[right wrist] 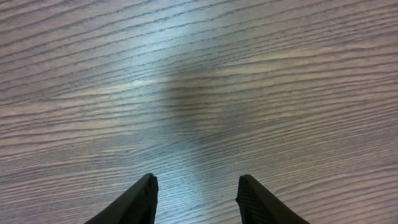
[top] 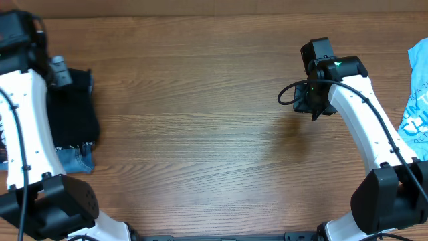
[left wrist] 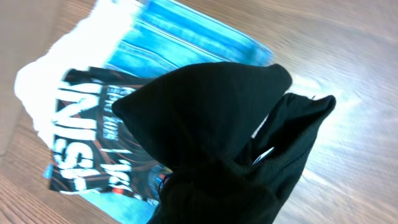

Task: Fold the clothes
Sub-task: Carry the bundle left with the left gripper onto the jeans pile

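Note:
The folded black garment (top: 73,120) is hanging over the blue garment, so the robot's left gripper should go on carrying the black garment across the lettered shirt (left wrist: 93,137) until it lies on the pile.
The clothes (top: 77,114), a plain black garment, lie bunched at the table's far left. In the left wrist view the clothes (left wrist: 211,112) rise in a folded peak and fill the lower frame, hiding my left fingers. My left gripper (top: 67,77) sits at the garment's top edge, shut, with the black fabric gathered where its jaws are. My right gripper (top: 314,110) hovers over bare wood at the right. In its wrist view the right gripper (right wrist: 196,180) is open with nothing between its fingertips (right wrist: 148,186).
Under the black garment lie a black shirt with white lettering (left wrist: 74,143) and a blue garment (left wrist: 186,43), whose blue edge (top: 75,161) shows in the overhead view. A light-blue printed shirt (top: 418,100) lies at the right edge. The wooden table (top: 200,100) spans between them.

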Controlling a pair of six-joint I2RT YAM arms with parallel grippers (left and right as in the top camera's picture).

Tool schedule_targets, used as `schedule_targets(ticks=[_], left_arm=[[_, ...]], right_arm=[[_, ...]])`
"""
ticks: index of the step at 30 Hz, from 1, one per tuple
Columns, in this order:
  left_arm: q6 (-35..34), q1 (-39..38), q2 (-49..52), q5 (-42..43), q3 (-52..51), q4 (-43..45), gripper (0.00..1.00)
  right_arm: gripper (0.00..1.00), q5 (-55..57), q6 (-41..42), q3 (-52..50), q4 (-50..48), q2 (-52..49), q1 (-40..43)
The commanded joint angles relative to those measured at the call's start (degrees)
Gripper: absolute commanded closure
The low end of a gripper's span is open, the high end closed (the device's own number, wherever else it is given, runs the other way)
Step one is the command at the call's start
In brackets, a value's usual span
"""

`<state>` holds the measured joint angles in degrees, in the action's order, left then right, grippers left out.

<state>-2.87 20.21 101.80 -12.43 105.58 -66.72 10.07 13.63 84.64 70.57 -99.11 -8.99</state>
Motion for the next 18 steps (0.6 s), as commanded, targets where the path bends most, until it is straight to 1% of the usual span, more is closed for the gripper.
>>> schedule_targets(ticks=[1, 8, 14, 18], left_arm=[[-0.52, 4.26, -1.81, 1.64, 0.94, 2.36, 0.96], [-0.57, 10.64, 3.3, 4.81, 0.81, 5.88, 0.96], [-0.52, 13.29, 8.52, 8.07, 0.81, 7.91, 0.94], [-0.52, 14.1, 11.41, 8.02, 0.81, 8.76, 0.93]], right_arm=[[0.54, 0.37, -0.15, 1.36, -0.09, 1.46, 0.13], [0.54, 0.35, -0.15, 1.36, 0.28, 1.46, 0.13], [0.54, 0.35, -0.15, 1.36, 0.52, 1.46, 0.13], [0.54, 0.15, -0.13, 1.36, 0.52, 1.46, 0.13]])
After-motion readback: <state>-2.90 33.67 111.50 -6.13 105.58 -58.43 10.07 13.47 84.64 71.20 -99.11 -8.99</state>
